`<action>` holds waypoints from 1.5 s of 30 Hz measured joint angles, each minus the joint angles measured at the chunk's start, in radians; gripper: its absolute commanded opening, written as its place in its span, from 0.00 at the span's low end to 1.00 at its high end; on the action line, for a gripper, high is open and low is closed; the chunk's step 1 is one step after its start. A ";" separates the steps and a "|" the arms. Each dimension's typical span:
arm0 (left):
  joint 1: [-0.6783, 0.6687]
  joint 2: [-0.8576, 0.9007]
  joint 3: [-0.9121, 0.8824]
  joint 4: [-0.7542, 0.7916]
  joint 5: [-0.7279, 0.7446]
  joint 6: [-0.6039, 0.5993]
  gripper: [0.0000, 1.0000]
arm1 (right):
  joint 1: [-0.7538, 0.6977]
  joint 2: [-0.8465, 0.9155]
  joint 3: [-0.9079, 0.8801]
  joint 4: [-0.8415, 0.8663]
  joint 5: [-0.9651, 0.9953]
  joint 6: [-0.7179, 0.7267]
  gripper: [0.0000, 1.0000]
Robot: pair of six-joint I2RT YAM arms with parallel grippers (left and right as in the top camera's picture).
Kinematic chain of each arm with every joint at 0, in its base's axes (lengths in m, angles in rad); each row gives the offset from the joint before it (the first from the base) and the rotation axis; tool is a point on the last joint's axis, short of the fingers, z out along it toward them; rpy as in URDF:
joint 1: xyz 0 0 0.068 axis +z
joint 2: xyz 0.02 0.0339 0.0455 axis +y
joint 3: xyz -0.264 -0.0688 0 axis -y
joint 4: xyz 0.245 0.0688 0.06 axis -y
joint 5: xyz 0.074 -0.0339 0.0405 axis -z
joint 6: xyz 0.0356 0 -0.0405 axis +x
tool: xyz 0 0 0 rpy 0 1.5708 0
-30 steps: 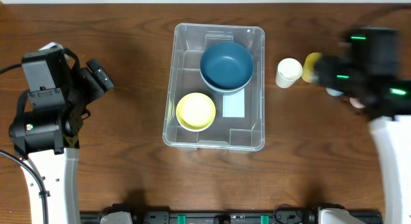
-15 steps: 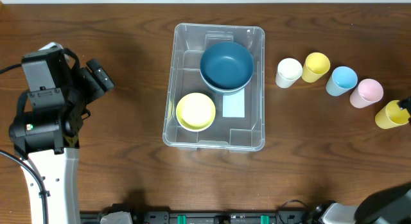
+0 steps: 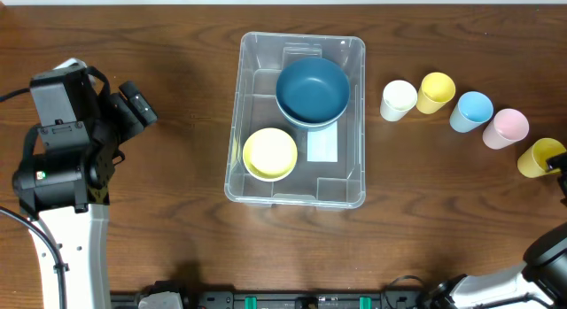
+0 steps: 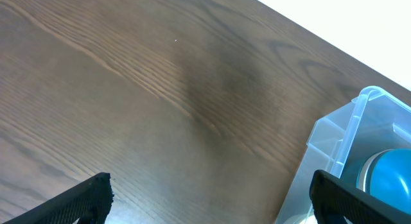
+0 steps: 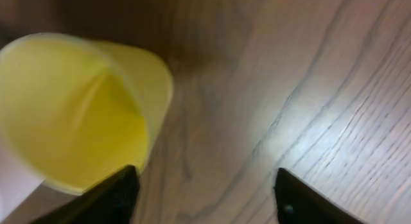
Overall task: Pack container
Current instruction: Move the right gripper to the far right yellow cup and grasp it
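The robot's right gripper has the yellow cup's rim (image 5: 142,115) next to its finger, outside the gap, so it should straddle the cup's side (image 5: 158,89) before it lifts the cup into the container.
The container (image 3: 340,190), a clear rectangular bin, stands mid-table. Inside it are a dark blue bowl (image 3: 312,90), a yellow bowl (image 3: 270,153) and the white label (image 3: 323,146). My left gripper (image 3: 137,104) is open and empty, over bare table left of the bin. The left wrist view shows its fingertips (image 4: 209,201) wide apart, with the bin's corner (image 4: 350,144) at the right. My right gripper (image 5: 205,198) is open and empty at the table's far right. A yellow cup (image 5: 74,112) lies just beside its left finger.
Several cups stand in a row right of the bin: white (image 3: 398,100), yellow (image 3: 435,92), light blue (image 3: 470,111), pink (image 3: 506,127) and another yellow (image 3: 540,157). A good part of the right arm (image 3: 562,172) shows in the overhead view's lower right corner.
My right arm has swung from above the cups out to the table's right edge, uncovering the row of cups. The left arm, the bin and the bowls have not moved.
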 measured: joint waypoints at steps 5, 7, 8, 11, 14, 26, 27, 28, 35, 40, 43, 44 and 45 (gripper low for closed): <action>0.000 0.000 0.000 0.000 0.000 0.000 0.98 | -0.005 0.037 0.000 0.027 -0.016 -0.002 0.25; 0.000 0.000 0.000 0.000 0.000 0.000 0.98 | -0.004 0.056 0.000 0.037 -0.016 0.002 0.16; 0.000 0.000 0.000 0.000 0.000 0.000 0.98 | -0.004 0.061 -0.001 0.042 -0.014 0.001 0.16; 0.000 0.000 0.000 0.000 0.000 0.000 0.98 | -0.004 0.062 -0.001 0.054 -0.010 0.003 0.28; 0.000 0.000 0.000 0.000 0.000 0.000 0.98 | -0.004 0.062 -0.001 0.050 -0.007 0.001 0.31; 0.000 0.000 0.000 0.000 0.000 0.000 0.98 | -0.004 0.013 -0.003 0.090 -0.144 -0.025 0.43; 0.000 0.000 0.000 0.000 0.000 0.000 0.98 | -0.004 -0.003 -0.003 0.099 -0.155 -0.028 0.45; 0.000 0.000 0.000 0.000 0.000 0.000 0.98 | -0.004 -0.021 -0.003 0.108 -0.166 -0.029 0.45; 0.000 0.000 0.000 0.000 0.000 0.000 0.98 | -0.004 -0.077 -0.003 0.135 -0.191 -0.033 0.49; 0.000 0.000 0.000 0.000 0.000 0.000 0.98 | -0.004 -0.077 -0.003 0.149 -0.169 -0.033 0.50; 0.000 0.000 0.000 0.000 0.000 0.000 0.98 | -0.002 -0.071 -0.003 0.151 -0.151 -0.032 0.52; 0.000 0.000 0.000 0.000 0.000 0.000 0.98 | 0.000 -0.061 -0.003 0.152 -0.145 -0.033 0.53; 0.000 0.000 0.000 0.000 0.000 0.000 0.98 | 0.002 -0.050 -0.003 0.153 -0.135 -0.032 0.54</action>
